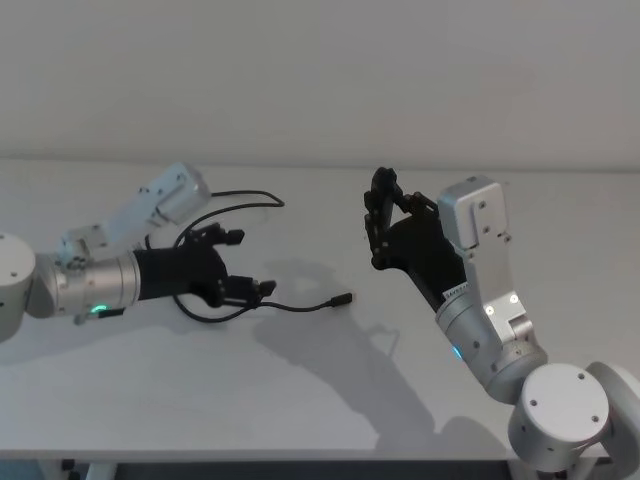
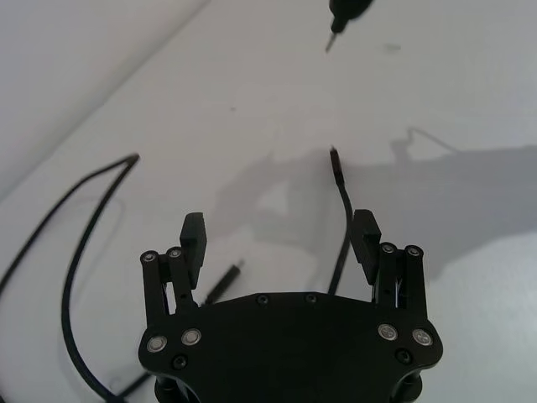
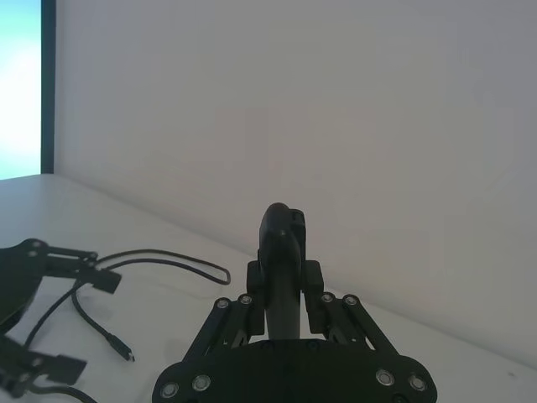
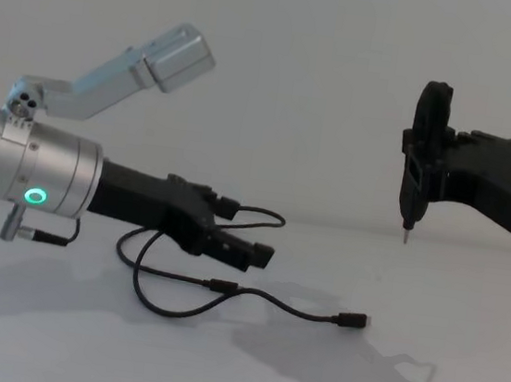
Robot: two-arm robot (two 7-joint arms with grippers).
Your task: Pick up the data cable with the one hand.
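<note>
The data cable lies in slack loops [image 4: 138, 277]. Its plug end [image 4: 350, 320] will come along when I move it, while the loops stay where they are.
The data cable [image 1: 300, 306] is a thin black cord looping over the white table, with its small plug [image 1: 343, 298] lying toward the middle. My left gripper [image 1: 250, 262], black and blocky with a green ring light on its silver wrist, hovers low over the cable's loop with its fingers open. In the left wrist view the cable [image 2: 342, 214] runs between the spread fingertips [image 2: 193, 233] without touching them. From the chest view the left gripper [image 4: 248, 232] sits just above the cord [image 4: 261, 296] and holds nothing. My right gripper [image 1: 380, 205] is raised on the right, shut, pin tip [image 4: 406, 233] pointing down.
The white table [image 1: 330, 390] runs back to a plain wall. More of the cable [image 1: 250, 196] curls behind the left gripper. Open tabletop lies between the plug and the right arm [image 1: 480, 300].
</note>
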